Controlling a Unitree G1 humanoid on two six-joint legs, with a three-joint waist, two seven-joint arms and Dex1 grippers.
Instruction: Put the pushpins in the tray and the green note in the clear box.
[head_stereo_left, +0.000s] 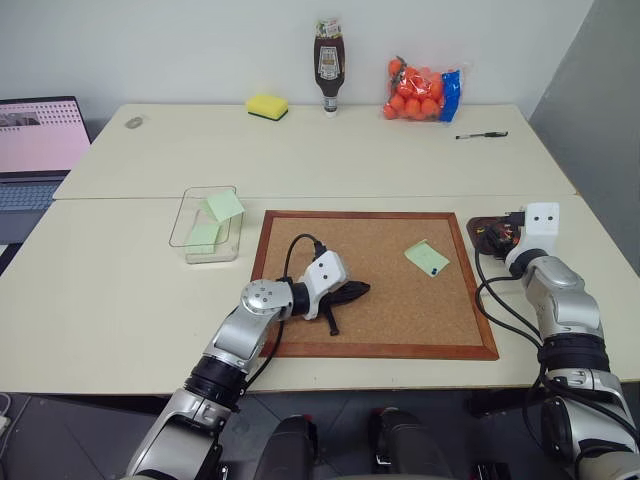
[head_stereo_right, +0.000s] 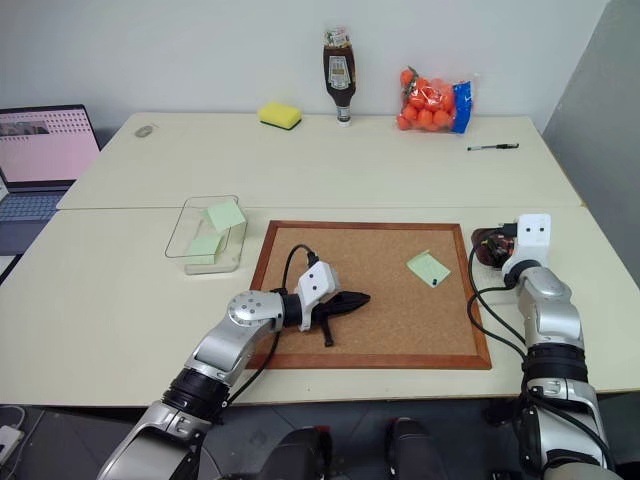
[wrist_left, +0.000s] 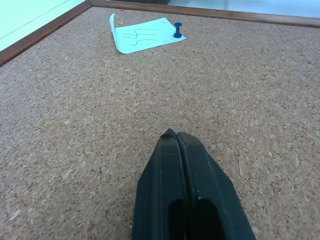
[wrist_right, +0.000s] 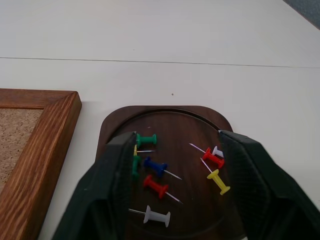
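Observation:
The green note (head_stereo_left: 425, 255) has the blue pushpin (head_stereo_left: 433, 271) stuck through one corner, so the note will come along and dangle when I pull the pushpin up.
A pale-green note (head_stereo_left: 427, 257) lies on the cork board (head_stereo_left: 390, 300), held at one corner by a blue pushpin (wrist_left: 178, 31). My left gripper (head_stereo_left: 352, 292) rests shut and empty low over the cork, left of that note (wrist_left: 145, 34). The dark-brown tray (wrist_right: 170, 120) sits just off the board's right edge and holds several pushpins (wrist_right: 156, 186) in red, green, blue, yellow and white. My right gripper (wrist_right: 177, 140) hovers open over the tray, a finger on each side of the pins and nothing between them. The clear box (head_stereo_left: 205, 225), left of the board, holds two green notes.
Along the table's back edge stand a yellow-green sponge (head_stereo_left: 267, 105), a sauce bottle (head_stereo_left: 329, 65) and a bag of oranges (head_stereo_left: 420, 92). A pen (head_stereo_left: 481, 134) lies at the back right. A laptop (head_stereo_left: 35, 150) sits at the far left.

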